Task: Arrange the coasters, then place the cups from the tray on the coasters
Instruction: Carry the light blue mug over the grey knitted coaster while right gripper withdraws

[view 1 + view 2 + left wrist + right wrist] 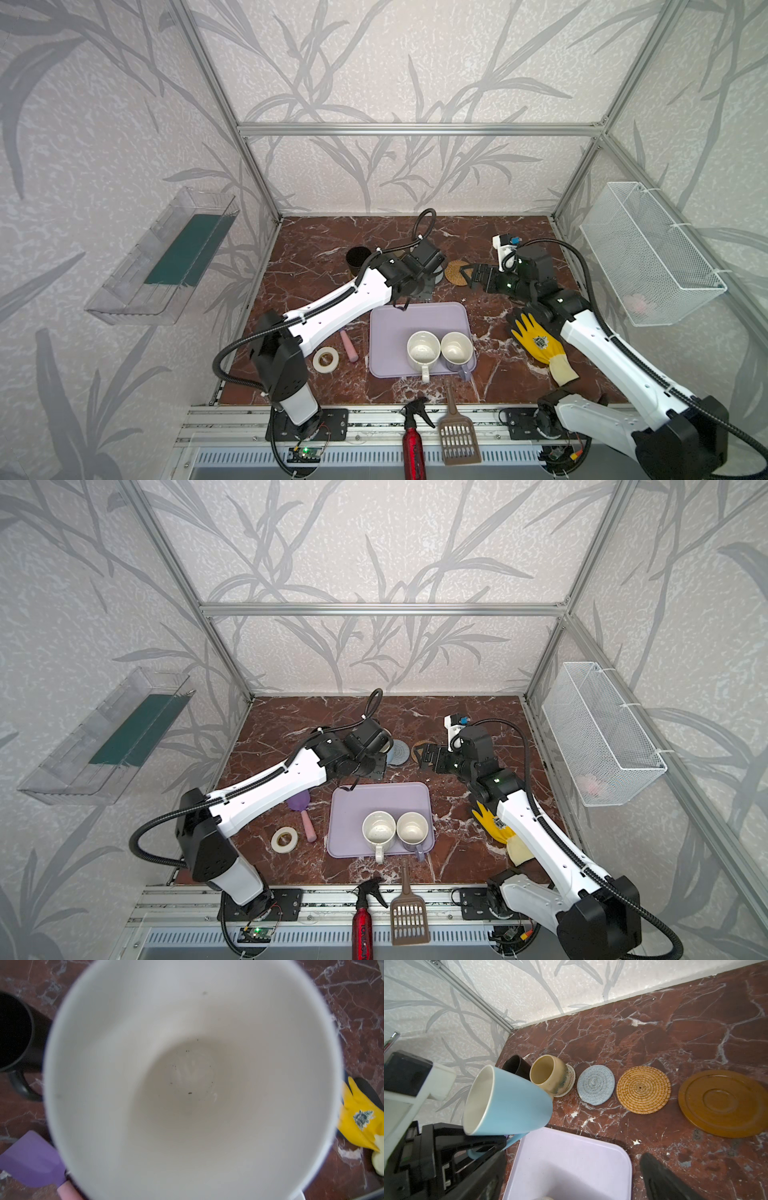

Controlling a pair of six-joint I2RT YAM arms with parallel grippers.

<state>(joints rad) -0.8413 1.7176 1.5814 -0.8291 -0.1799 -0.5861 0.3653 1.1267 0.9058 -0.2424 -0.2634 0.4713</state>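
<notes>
I should keep moving my left gripper toward the coaster and let go once the cup stands there, as the light blue cup's opening [478,1100] is up and the grey-blue coaster [397,753] is free.
My left gripper [483,1147] is shut on the handle of the light blue cup [508,1101], which hangs tilted above the table near the tray's far corner. That cup's white inside [187,1084] fills the left wrist view. A row runs along the back: the black cup [358,259], the beige cup [548,1072] on a cream coaster [571,1079], then bare grey-blue [595,1084], rattan [643,1089] and brown wooden [722,1103] coasters. The lavender tray [395,324] holds a white cup [423,351] and a lavender cup [457,351]. My right gripper [469,276] stands open over the rattan coaster [457,272].
A yellow glove [536,336] lies right of the tray under the right arm. A tape roll [326,359] and a purple spatula [299,802] with a pink handle lie to its left. A red spray bottle [413,440] and brown scoop [457,436] sit at the front rail.
</notes>
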